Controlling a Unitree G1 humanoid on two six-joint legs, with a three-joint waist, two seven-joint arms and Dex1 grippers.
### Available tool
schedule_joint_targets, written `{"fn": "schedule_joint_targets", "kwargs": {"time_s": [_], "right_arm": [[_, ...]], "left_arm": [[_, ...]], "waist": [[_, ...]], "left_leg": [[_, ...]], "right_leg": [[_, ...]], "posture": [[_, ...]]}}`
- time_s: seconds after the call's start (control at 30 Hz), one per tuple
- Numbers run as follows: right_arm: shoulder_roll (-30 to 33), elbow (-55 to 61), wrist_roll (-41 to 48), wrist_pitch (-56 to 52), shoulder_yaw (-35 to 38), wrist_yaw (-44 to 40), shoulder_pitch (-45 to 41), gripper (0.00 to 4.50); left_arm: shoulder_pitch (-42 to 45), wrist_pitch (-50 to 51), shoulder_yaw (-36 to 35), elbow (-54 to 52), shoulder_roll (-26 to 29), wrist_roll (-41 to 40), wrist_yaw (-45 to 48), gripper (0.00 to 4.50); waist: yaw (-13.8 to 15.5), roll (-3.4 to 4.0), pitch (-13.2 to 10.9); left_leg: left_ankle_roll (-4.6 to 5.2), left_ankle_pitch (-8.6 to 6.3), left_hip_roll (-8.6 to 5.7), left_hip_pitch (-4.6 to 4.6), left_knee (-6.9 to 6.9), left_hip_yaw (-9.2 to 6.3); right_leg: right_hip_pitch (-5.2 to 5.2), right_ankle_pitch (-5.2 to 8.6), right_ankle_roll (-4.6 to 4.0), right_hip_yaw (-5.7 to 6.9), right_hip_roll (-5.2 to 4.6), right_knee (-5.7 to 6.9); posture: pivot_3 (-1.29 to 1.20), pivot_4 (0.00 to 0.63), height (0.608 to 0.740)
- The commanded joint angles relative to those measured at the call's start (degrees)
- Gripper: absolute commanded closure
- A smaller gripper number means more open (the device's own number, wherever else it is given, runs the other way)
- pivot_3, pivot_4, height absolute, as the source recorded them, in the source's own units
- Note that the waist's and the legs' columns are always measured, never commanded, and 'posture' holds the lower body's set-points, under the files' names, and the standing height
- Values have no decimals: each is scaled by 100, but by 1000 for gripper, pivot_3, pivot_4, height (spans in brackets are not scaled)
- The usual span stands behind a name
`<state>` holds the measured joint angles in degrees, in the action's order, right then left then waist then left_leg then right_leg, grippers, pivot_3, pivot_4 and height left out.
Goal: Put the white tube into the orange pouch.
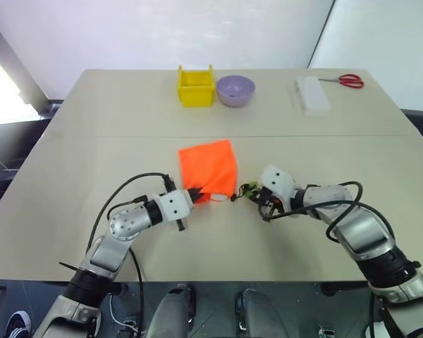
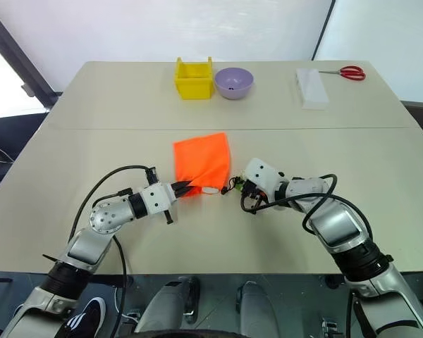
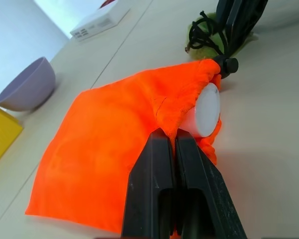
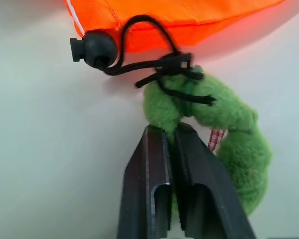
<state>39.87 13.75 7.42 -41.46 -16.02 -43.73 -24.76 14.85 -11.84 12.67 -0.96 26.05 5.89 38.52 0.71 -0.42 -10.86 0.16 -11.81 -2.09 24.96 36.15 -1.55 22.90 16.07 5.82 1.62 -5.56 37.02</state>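
Observation:
My left gripper is holding the pouch's rim [image 1: 206, 196] across from the black cord's stopper [image 1: 233, 198]. Next, I move that grip to the stopper before I pull the green loop.
The orange pouch [image 1: 210, 167] lies flat at the table's middle, its mouth toward me. In the mouth sits the white tube [image 3: 207, 109], round end showing and the rest hidden by fabric. At the near left side of that mouth my left gripper [image 1: 195, 191] is shut on the pouch's rim [image 3: 174, 137]. The black cord leads from the mouth's right corner to the green loop [image 4: 229, 124] on the table. My right gripper [image 4: 172, 132] is shut on that loop, just right of the pouch [image 1: 252, 191].
Along the far edge of the table stand a yellow bin [image 1: 195, 86], a purple bowl [image 1: 235, 89], a white box [image 1: 311, 95] and red scissors [image 1: 351, 80]. A seam crosses the table behind the pouch.

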Motion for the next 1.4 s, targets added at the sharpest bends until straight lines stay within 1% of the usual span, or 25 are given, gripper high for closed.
{"fn": "schedule_joint_targets", "kwargs": {"time_s": [0.03,0.1,0.2,0.27,0.3,0.33,0.37,0.43,0.47,0.57,0.67,0.73,0.8,0.9,1.03,1.17,1.3,1.4], "right_arm": [[131,172,189,53,538,-100,-106,4409],[183,274,330,3,800,-150,-163,4409],[280,678,811,-409,1195,-362,-267,4409],[297,812,920,-530,1226,-393,-283,4409],[270,835,940,-582,1202,-366,-288,4500],[254,865,952,-606,1169,-349,-277,4500],[251,888,949,-607,1128,-334,-259,4500],[218,906,940,-599,1071,-281,-241,4500],[200,914,936,-595,1045,-254,-239,4500],[191,930,943,-591,1003,-228,-248,4500],[193,916,933,-577,963,-220,-276,4500],[189,891,909,-555,928,-212,-309,4500],[175,885,896,-543,908,-188,-343,4500],[147,851,877,-506,868,-145,-393,4500],[126,840,802,-474,782,-57,-432,4500],[112,904,777,-481,734,20,-426,4500],[78,973,728,-493,685,97,-427,4500],[44,987,700,-486,655,144,-419,4500]], "left_arm": [[-7,165,-103,-254,-51,-158,-51,4500],[-1,320,-140,-271,-87,-312,6,4500],[21,438,-177,-254,-108,-447,24,4500],[19,818,-275,-294,-195,-972,248,4500],[34,751,-262,-310,-170,-1036,345,3937],[42,682,-260,-326,-163,-1047,371,3708],[39,699,-273,-349,-178,-1071,357,3238],[8,779,-277,-381,-136,-1145,434,2154],[-40,895,-308,-462,-78,-1319,577,1777],[-75,994,-469,-645,-63,-1701,732,302],[9,1428,-572,-1009,-86,-2529,1152,302],[124,1586,-617,-1086,-124,-2798,1265,302],[429,1930,-571,-910,-189,-3012,1396,302],[800,1785,-344,-369,-320,-2709,1510,302],[1284,1301,158,803,-587,-2046,1697,302],[1501,903,340,1272,-731,-1929,2139,302],[1750,1004,329,1731,-842,-1989,2466,302],[1929,956,429,2073,-869,-1853,2722,302]], "waist": [[1,0,0],[3,0,0],[4,0,0],[-3,0,0],[-9,-1,0],[-6,-1,1],[-2,-1,0],[0,-1,0],[0,-1,1],[-2,-1,0],[0,-1,0],[5,-1,0],[5,-1,0],[4,-1,1],[-2,-1,1],[-1,-2,0],[0,-2,0],[-2,-2,0]], "left_leg": [[0,0,0,0,0,0],[0,0,0,0,1,0],[0,0,0,0,1,0],[0,0,0,0,0,-1],[0,0,0,0,-1,0],[0,0,2,0,0,-1],[0,0,2,0,0,-1],[0,0,1,0,1,0],[0,0,1,0,2,0],[0,0,1,0,3,0],[0,0,1,0,2,0],[0,0,1,0,3,0],[0,0,0,0,6,0],[1,1,-1,0,10,0],[2,2,-4,-3,12,2],[2,2,-4,-3,8,2],[2,2,-4,-3,7,1],[2,2,-4,-3,10,1]], "right_leg": [[0,0,0,0,0,0],[-2,0,0,0,0,0],[0,-1,2,1,1,1],[-1,-1,2,1,1,2],[0,-1,2,1,1,2],[0,-1,2,1,2,2],[0,-1,2,2,2,2],[-1,-1,1,2,1,2],[-1,0,1,1,0,2],[-2,3,-5,0,-1,1],[-1,4,-8,0,0,1],[-2,6,-11,0,-1,1],[-5,7,-12,1,-1,1],[-8,6,-11,2,2,3],[-12,0,0,9,7,3],[-8,-3,4,10,9,6],[-6,-3,4,10,9,12],[-7,-3,4,11,9,12]], "posture": [[0,150,740],[0,150,740],[0,150,740],[0,150,740],[0,150,740],[0,150,740],[0,150,740],[0,150,740],[0,150,740],[0,150,740],[0,150,740],[0,150,740],[0,150,740],[0,150,740],[0,150,740],[0,150,740],[0,150,740],[0,150,740]]}}
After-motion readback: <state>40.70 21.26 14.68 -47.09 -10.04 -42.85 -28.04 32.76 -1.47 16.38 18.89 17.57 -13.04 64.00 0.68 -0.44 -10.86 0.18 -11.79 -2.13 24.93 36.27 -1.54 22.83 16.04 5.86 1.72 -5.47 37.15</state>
